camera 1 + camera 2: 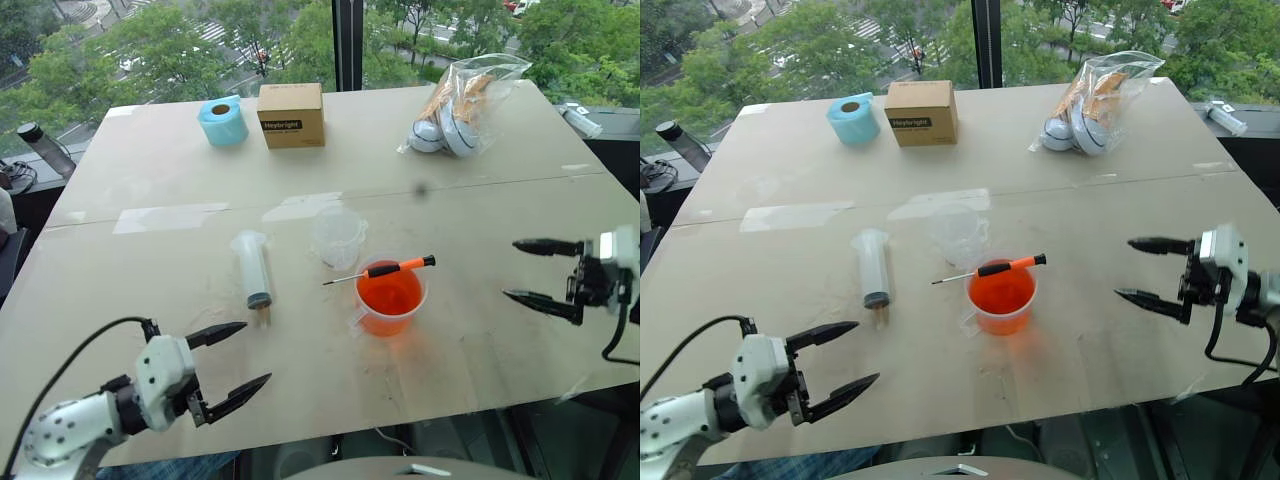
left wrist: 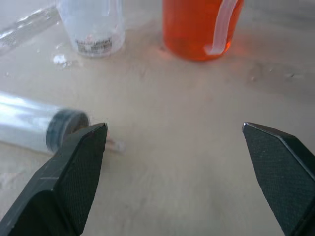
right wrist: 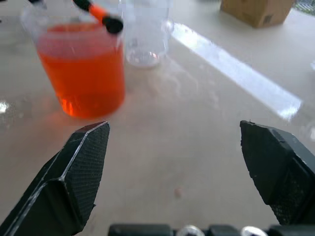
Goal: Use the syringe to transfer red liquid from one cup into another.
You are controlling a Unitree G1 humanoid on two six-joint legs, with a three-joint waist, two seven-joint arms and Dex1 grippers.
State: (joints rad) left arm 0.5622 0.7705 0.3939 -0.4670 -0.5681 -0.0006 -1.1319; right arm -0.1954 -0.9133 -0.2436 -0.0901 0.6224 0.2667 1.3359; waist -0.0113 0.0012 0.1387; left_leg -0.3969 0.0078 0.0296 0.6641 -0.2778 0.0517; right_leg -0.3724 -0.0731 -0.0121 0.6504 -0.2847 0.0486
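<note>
The screwdriver's handle (image 1: 413, 264) sticks out past the full cup's rim (image 1: 426, 284) toward the right gripper, so the robot should keep reaching until its open right fingers close on the handle.
The clear syringe (image 1: 254, 270) lies on the table left of centre, its dark seal and nozzle toward me. The wider cup (image 1: 390, 296) holds the orange-red liquid (image 1: 389, 290), and an orange-handled screwdriver (image 1: 385, 269) rests across its rim. Just behind and left of it stands the narrower clear cup (image 1: 336, 235), with nothing visible inside. My left gripper (image 1: 243, 354) hovers open near the table's front edge, below the syringe and apart from it. Right of the full cup, my right gripper (image 1: 520, 269) is open above the table and points toward the cup.
At the back of the table (image 1: 150, 300) stand a blue tape roll (image 1: 223, 122), a cardboard box (image 1: 291, 114) and a clear bag with round items (image 1: 462, 105). A black cable (image 1: 70, 365) loops from my left arm.
</note>
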